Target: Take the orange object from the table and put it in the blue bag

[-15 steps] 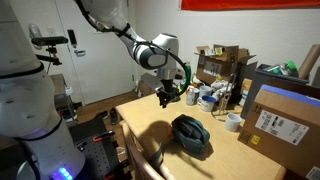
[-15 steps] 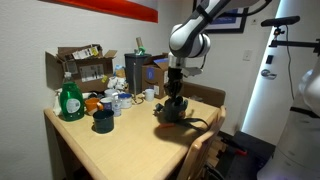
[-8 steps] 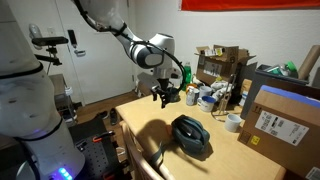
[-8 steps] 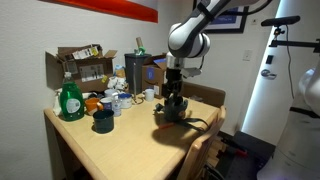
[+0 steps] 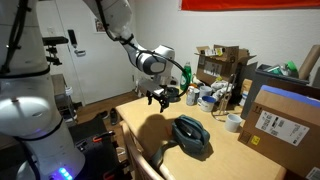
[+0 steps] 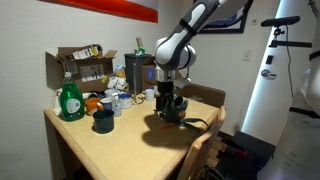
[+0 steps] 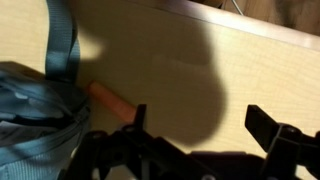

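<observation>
The orange object's loose end [image 7: 120, 107] lies clear of the blue bag. I keep lowering my open gripper toward it until my fingers are on either side of it.
In the wrist view the orange object [image 7: 112, 100] lies flat on the wooden table [image 7: 190, 55], a thin bright-orange stick whose left end touches the edge of the blue bag [image 7: 35, 115]. The bag's strap [image 7: 62, 40] runs up the left side. My gripper [image 7: 200, 122] hangs above the table, open, with nothing between its fingers; the left fingertip [image 7: 140, 117] is just right of the orange object. In both exterior views the gripper [image 5: 160, 97] [image 6: 170, 100] hovers next to the dark blue bag [image 5: 190, 135] [image 6: 180, 116]. The orange object can be seen in the second exterior view, on the table just in front of the bag.
Open cardboard boxes [image 5: 222, 62] [image 6: 82, 65] with clutter stand at the table's back. A large cardboard box [image 5: 280, 115], a white cup [image 5: 233, 122], a green bottle [image 6: 70, 100] and a black cup [image 6: 102, 121] also stand there. A chair back [image 6: 205, 150] is at the table's edge.
The jaws have gone from nearly shut to wide open. The gripper has shifted a little away from the bag, toward the table's edge.
</observation>
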`<move>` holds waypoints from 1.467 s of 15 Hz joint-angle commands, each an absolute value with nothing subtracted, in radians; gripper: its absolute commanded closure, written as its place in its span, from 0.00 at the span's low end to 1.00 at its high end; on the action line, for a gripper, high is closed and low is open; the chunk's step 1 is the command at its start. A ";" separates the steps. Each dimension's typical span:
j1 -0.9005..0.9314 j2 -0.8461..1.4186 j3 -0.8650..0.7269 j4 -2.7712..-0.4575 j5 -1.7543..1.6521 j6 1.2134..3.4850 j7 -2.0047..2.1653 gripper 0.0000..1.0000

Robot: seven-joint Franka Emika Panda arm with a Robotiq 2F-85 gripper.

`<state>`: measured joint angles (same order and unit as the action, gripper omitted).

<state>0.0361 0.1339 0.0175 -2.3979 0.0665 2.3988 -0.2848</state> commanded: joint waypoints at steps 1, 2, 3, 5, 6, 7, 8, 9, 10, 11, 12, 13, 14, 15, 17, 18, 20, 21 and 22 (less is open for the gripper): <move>0.017 0.203 0.031 -2.306 -0.009 2.301 -0.412 0.00; 0.014 0.219 0.030 -2.287 -0.036 2.278 -0.448 0.00; 0.015 0.236 0.031 -2.262 -0.067 2.247 -0.473 0.00; 0.014 0.272 0.037 -2.214 -0.102 2.194 -0.515 0.00; 0.013 0.236 0.036 -2.272 -0.080 2.251 -0.465 0.00; 0.012 0.247 0.037 -2.260 -0.082 2.246 -0.468 0.00; 0.012 0.250 0.037 -2.260 -0.082 2.246 -0.467 0.00; 0.012 0.251 0.037 -2.261 -0.082 2.246 -0.467 0.00; 0.012 0.251 0.037 -2.261 -0.082 2.246 -0.467 0.00; 0.012 0.251 0.037 -2.261 -0.082 2.246 -0.467 0.00; 0.014 0.262 0.036 -2.255 -0.095 2.257 -0.466 0.00; 0.017 0.272 0.033 -2.249 -0.108 2.265 -0.463 0.00; 0.017 0.284 0.032 -2.242 -0.121 2.279 -0.465 0.00; 0.017 0.295 0.031 -2.237 -0.138 2.292 -0.468 0.00; 0.014 0.325 0.033 -2.223 -0.159 2.317 -0.480 0.00; 0.013 0.337 0.033 -2.218 -0.172 2.336 -0.485 0.00; 0.008 0.373 0.036 -2.200 -0.181 2.370 -0.492 0.00; 0.004 0.394 0.036 -2.190 -0.181 2.389 -0.493 0.00; -0.002 0.416 0.038 -2.179 -0.175 2.403 -0.499 0.00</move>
<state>0.0294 0.3554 0.0188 -2.2208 -0.1605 2.3623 -0.4769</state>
